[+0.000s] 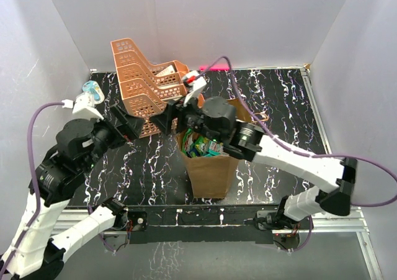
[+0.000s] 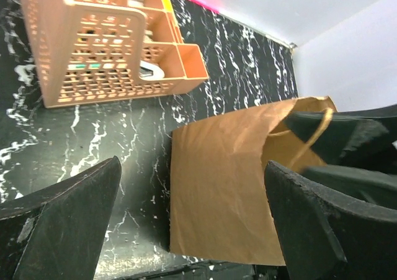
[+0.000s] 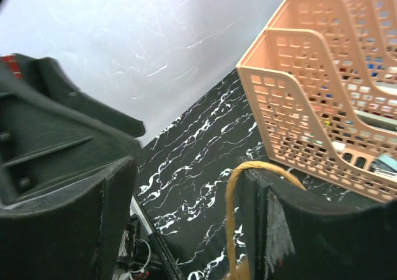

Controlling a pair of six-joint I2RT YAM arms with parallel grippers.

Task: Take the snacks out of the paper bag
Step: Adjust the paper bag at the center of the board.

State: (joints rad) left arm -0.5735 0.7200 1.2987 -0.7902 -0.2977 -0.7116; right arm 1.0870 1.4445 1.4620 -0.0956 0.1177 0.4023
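Note:
The brown paper bag's sides are standing up straight, so I expect its opening to stay open while the bag comes along when I pull the twine handle.
The brown paper bag stands upright and open at the table's near middle. Green and colourful snack packets show inside its mouth. My right gripper reaches over the bag's top towards the left and is open. In the right wrist view an orange twine handle loops over one finger. My left gripper is open and empty, left of the bag. In the left wrist view it faces the bag's side, with the handle at the right.
An orange mesh tiered rack stands just behind the bag and both grippers; it also shows in the left wrist view and the right wrist view. White walls enclose the black marbled table. A small blue-white item is at far left.

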